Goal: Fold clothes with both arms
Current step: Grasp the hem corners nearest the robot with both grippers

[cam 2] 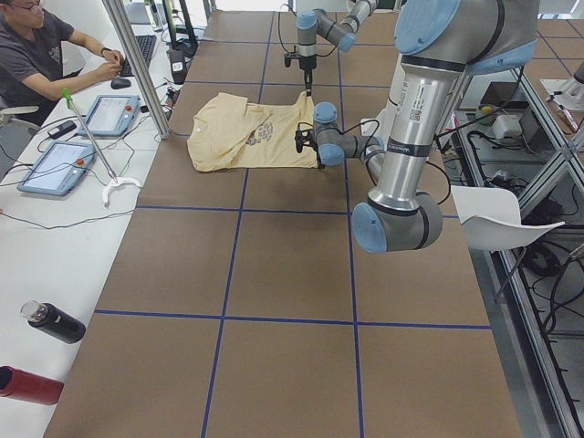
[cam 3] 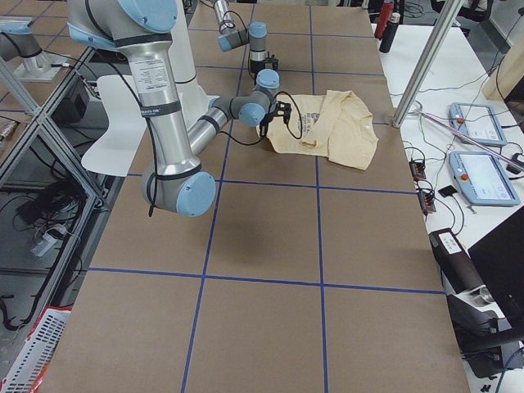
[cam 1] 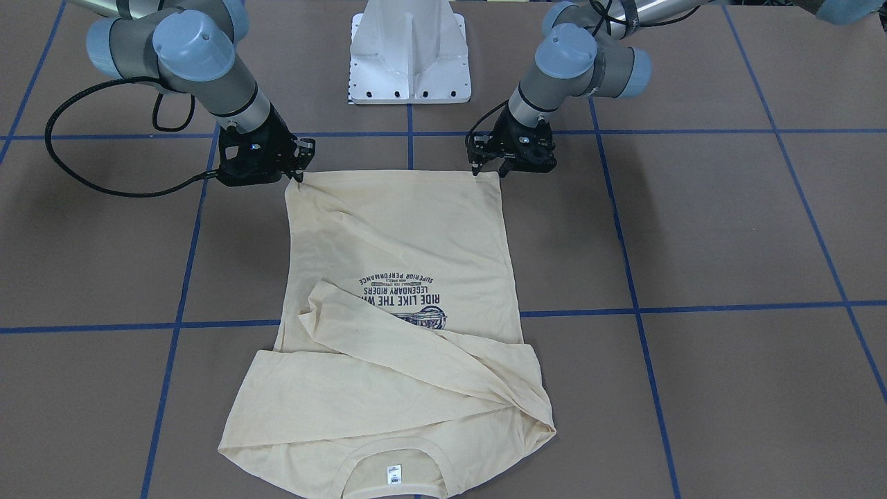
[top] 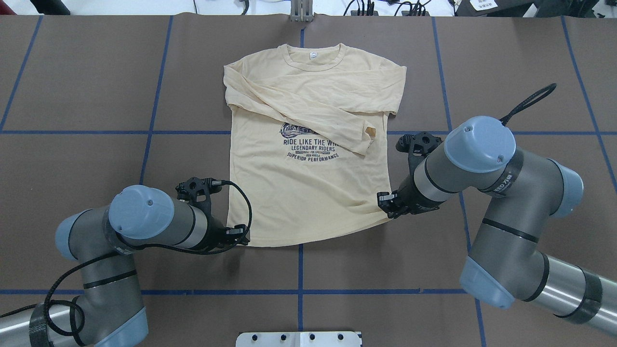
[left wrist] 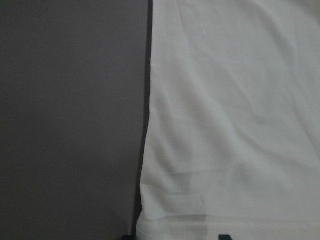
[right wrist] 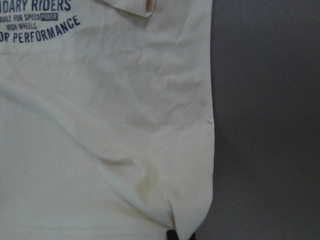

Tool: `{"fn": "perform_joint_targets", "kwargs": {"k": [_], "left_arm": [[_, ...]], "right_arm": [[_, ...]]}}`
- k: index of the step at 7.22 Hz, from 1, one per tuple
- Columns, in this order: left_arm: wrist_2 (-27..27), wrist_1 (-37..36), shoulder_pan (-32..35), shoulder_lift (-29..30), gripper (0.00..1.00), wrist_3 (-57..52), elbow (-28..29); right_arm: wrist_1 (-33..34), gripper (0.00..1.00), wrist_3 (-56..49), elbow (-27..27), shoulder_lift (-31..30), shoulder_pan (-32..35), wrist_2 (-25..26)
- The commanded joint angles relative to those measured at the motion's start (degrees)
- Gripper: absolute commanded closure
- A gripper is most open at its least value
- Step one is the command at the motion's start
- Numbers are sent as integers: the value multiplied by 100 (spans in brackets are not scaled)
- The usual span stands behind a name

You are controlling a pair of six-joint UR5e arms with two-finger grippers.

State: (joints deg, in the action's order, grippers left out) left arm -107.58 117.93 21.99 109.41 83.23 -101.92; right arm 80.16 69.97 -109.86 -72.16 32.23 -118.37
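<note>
My two grippers will make the collar end slide along when I lift and pull, because it lies loose and both grippers are only at the hem.
The cream-yellow T-shirt lies flat and front up on the brown table, its sleeves folded across the chest above the navy print and its neck label at the far end. It also shows in the front view. My left gripper is at the near left hem corner. In the left wrist view its fingertips stand apart with the hem between them. My right gripper is shut on the near right hem corner, and the cloth puckers towards it.
The white pedestal base stands behind the hem, between the arms. Blue tape lines grid the table. An operator, tablets and bottles are along the side bench, and a metal pole stands by the shirt's collar end.
</note>
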Motion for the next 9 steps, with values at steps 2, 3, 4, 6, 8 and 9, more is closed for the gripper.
{"fn": "perform_joint_targets", "kwargs": {"k": [2, 3, 4, 6, 8, 9], "left_arm": [[9, -155, 51, 1, 37, -26, 14], [9, -165, 77, 1, 37, -26, 14], [9, -165, 78, 1, 38, -26, 14], [9, -174, 78, 63, 48, -18, 14], [9, -174, 78, 98, 55, -9, 23], [9, -174, 78, 98, 55, -9, 66]], "right_arm": [[0, 100, -1, 0, 18, 11, -2], [9, 100, -1, 0, 35, 3, -2], [9, 100, -1, 0, 27, 3, -2], [9, 100, -1, 0, 18, 11, -2], [9, 100, -1, -9, 27, 11, -2], [9, 100, -1, -9, 27, 11, -2]]}}
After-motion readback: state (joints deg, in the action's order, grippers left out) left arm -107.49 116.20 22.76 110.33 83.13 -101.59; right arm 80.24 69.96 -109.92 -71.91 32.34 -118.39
